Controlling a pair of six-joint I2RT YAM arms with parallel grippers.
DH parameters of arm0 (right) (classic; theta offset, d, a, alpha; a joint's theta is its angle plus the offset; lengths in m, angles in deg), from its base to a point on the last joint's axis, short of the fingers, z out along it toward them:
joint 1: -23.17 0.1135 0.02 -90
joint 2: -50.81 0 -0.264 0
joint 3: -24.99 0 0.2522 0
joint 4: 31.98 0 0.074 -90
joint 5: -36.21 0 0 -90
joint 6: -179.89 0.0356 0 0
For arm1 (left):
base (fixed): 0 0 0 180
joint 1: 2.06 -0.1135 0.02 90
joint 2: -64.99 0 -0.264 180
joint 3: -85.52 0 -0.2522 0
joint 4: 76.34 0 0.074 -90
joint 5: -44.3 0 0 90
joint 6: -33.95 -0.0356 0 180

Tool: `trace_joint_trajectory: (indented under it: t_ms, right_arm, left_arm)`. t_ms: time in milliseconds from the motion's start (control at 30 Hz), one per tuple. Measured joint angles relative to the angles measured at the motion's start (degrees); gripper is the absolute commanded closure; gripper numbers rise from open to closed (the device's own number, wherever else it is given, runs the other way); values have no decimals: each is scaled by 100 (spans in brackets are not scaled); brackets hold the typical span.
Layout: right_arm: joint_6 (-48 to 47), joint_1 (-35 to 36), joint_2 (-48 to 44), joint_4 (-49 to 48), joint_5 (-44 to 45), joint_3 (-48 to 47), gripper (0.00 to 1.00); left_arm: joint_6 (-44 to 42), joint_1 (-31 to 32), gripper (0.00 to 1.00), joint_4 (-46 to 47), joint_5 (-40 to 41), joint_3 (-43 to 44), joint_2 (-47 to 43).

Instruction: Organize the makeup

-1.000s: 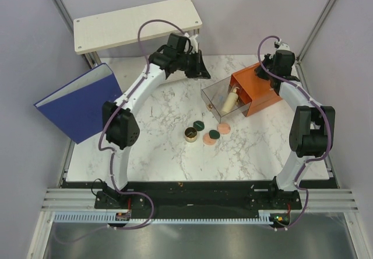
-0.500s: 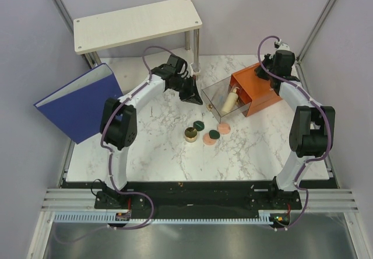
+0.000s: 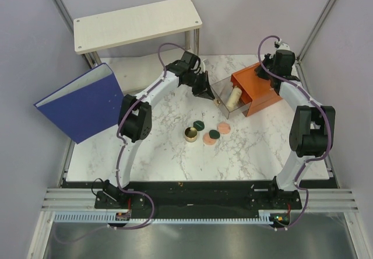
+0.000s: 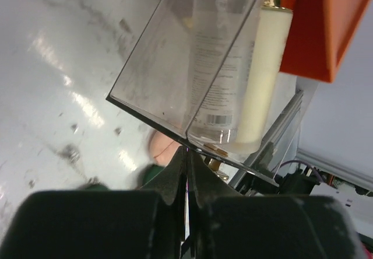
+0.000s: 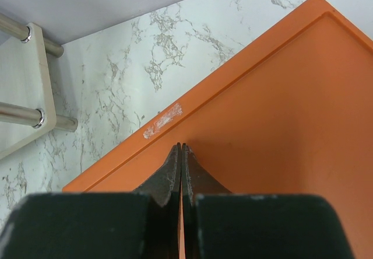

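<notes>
The robot's right gripper is on the box top and both bottles are inside the clear drawer (image 3: 234,98), so the left gripper should go on pushing the drawer's front side (image 3: 222,107) until the drawer closes.
My left gripper (image 3: 206,91) is shut, and its tips (image 4: 187,151) touch the front wall of the clear drawer (image 3: 224,95) of the orange box (image 3: 260,88). The beige cylindrical bottle (image 3: 234,97) and the clear rectangular bottle (image 4: 213,66) lie in the drawer, and the beige one also shows in the left wrist view (image 4: 262,78). On the table lie the round gold jar (image 3: 190,134), two dark green discs (image 3: 199,124) (image 3: 214,134) and two peach-pink discs (image 3: 224,128) (image 3: 208,139). My right gripper (image 3: 278,62) is shut, its tips (image 5: 180,147) pressed on the box top (image 5: 280,125).
A big blue binder (image 3: 81,104) stands open at the left edge. A white shelf (image 3: 137,23) on metal legs (image 5: 23,116) spans the back of the marble table (image 3: 175,160). Purple walls close in both sides.
My left gripper has moved right and toward the orange box. The clear drawer has slid partly into the box with it. The right arm has not moved.
</notes>
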Motion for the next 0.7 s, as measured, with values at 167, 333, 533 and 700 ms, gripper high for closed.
trace_joint_trajectory:
  t_ms: [167, 333, 533, 700]
  right_arm:
    - [20, -4, 4, -2, -9, 2, 100]
    - [66, -13, -2, -26, -17, 20, 100]
    - [85, -15, -26, -87, -24, 68, 100]
    - [85, -20, -35, -122, -35, 94, 100]
  left_arm:
    - [566, 153, 98, 671, -199, 636, 553]
    - [1504, 197, 93, 1694, -625, 957, 1082]
    - [2623, 293, 92, 2973, -706, 1064, 1462]
    - [3351, 367, 88, 3814, -693, 1231, 1770]
